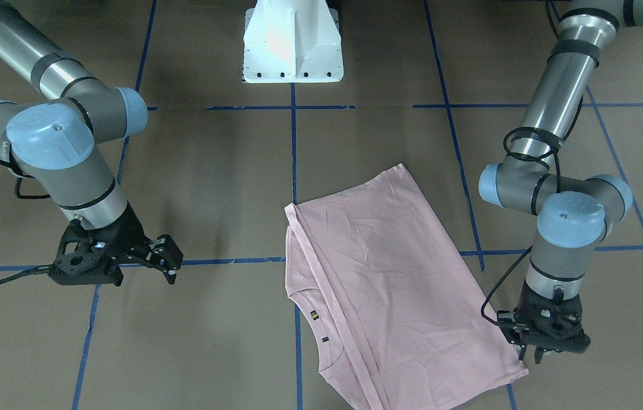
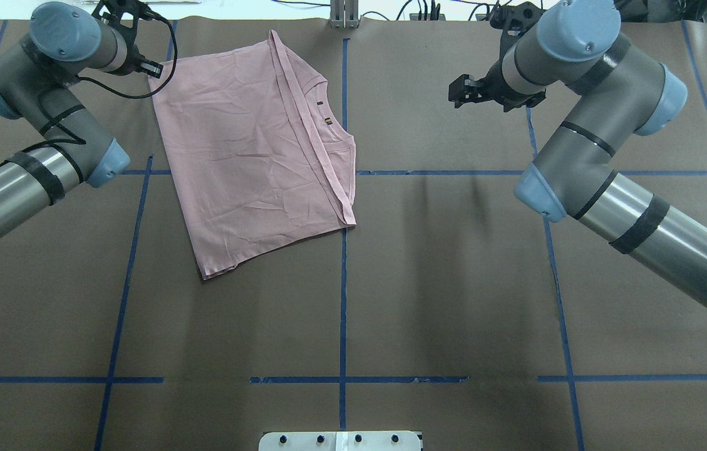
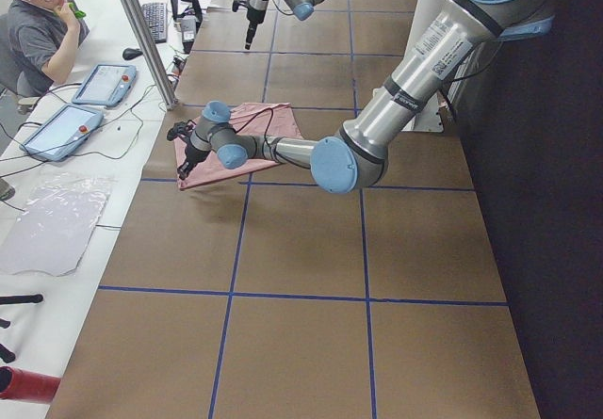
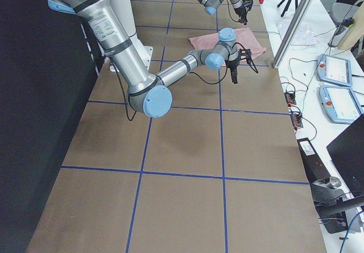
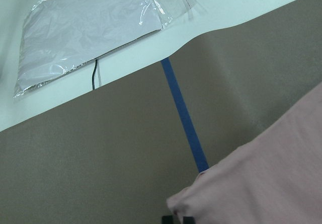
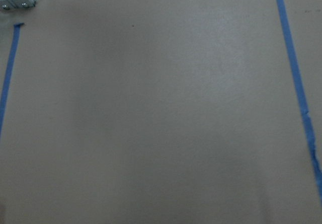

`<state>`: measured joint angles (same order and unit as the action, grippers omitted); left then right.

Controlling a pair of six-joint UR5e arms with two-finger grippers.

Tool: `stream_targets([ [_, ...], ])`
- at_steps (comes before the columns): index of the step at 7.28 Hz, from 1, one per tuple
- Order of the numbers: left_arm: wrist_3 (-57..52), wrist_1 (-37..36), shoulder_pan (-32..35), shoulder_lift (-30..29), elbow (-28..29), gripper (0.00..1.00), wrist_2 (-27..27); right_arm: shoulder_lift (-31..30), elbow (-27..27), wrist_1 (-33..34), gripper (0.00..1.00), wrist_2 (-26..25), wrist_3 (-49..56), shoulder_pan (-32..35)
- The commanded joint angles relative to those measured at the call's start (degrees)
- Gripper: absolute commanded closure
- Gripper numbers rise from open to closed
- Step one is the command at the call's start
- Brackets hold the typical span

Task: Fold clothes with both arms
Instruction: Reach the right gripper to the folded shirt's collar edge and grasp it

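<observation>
The pale pink T-shirt (image 1: 401, 287) should slide along with its folds in place when the robot pulls it, because the folded strip (image 1: 332, 297) lies flat next to the T-shirt's collar.
The pale pink T-shirt (image 1: 389, 285) lies folded lengthwise and flat on the brown table, collar toward my right arm's side; its print is hidden. It lies left of centre in the overhead view (image 2: 247, 169). My left gripper (image 1: 529, 356) points down at the shirt's outer far corner (image 2: 153, 76). In the left wrist view that corner (image 5: 181, 201) is bunched below dark fingertips (image 5: 176, 219), and the gripper is opening, not shut on it. My right gripper (image 1: 170, 265) hangs open and empty over bare table, well away from the shirt (image 2: 456, 94). The right wrist view shows only table.
The white pedestal base (image 1: 293, 51) stands at the robot's side. Blue tape lines (image 2: 342, 282) grid the table. Beyond the far edge lie a clear plastic bag (image 5: 90, 27) and control tablets (image 3: 104, 85), with a seated person (image 3: 38, 24).
</observation>
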<state>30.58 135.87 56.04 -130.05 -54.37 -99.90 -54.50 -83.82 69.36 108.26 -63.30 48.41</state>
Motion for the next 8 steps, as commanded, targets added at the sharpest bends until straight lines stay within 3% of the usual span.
stream_targets([
  [1,0.4,0.5,1.2,3.0,-5.9,0.0,-6.4,5.6,1.8,0.9,0.23,-4.5,-12.1,-6.4],
  [3,0.7,0.5,1.1,3.1,-6.6,0.0,-6.4,9.6,5.8,2.6,0.45,-9.6,-17.3,-12.0],
  [5,0.8,0.7,0.8,3.1,-6.6,0.0,-6.4,13.3,9.7,5.2,0.55,-11.5,-17.2,-14.3],
  [8,0.8,0.8,0.7,3.1,-6.9,0.0,-6.4,17.5,12.7,8.3,0.57,-14.2,-16.9,-17.6],
])
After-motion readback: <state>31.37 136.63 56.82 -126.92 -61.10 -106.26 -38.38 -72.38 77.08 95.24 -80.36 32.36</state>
